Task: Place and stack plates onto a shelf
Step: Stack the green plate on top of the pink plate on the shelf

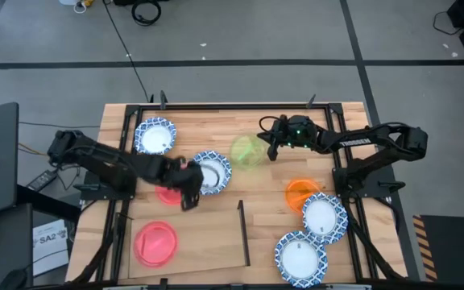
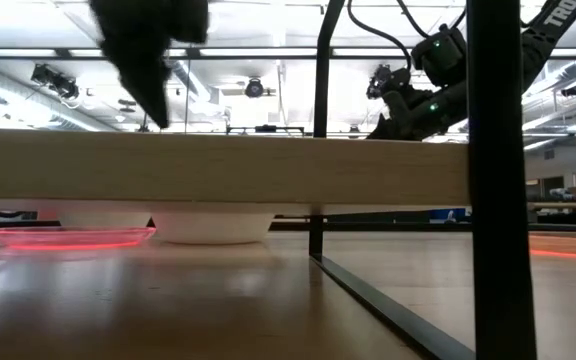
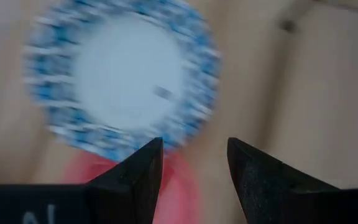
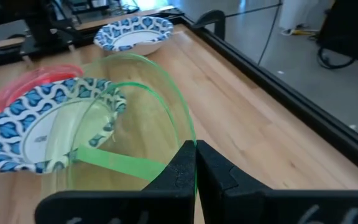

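Observation:
The green plate (image 1: 249, 151) should sit flat inside the red plate on the shelf (image 1: 155, 244) when I lower it, since the two have a similar round shape.
My left gripper (image 1: 188, 196) (image 3: 194, 146) hovers open above the near rim of a blue-and-white plate (image 1: 211, 171) (image 3: 123, 78), touching nothing. That plate rests partly on a red plate (image 1: 166, 194) (image 3: 176, 186). My right gripper (image 1: 271, 146) (image 4: 196, 148) is shut on a translucent green plate (image 1: 247, 151) (image 4: 120, 124) near the table's middle. The shelf (image 1: 204, 234) is a pale panel at the near edge with a black bar (image 1: 243, 234). Another red plate (image 1: 155, 242) lies flat on it. My right gripper pinches the green plate's rim (image 4: 190, 127) between its two shut fingers, coming level from the table's right side. The plate is tilted steeply, its far part standing in front of the blue-and-white plate. I cannot tell whether its lower rim touches the table.
Another blue-and-white plate (image 1: 155, 135) (image 4: 134, 32) sits at the far left. An orange plate (image 1: 300, 192) and two more blue-and-white plates (image 1: 325, 217) (image 1: 300, 258) lie at the near right. In the low view the shelf board (image 2: 218, 165) and a black post (image 2: 496, 180) block much.

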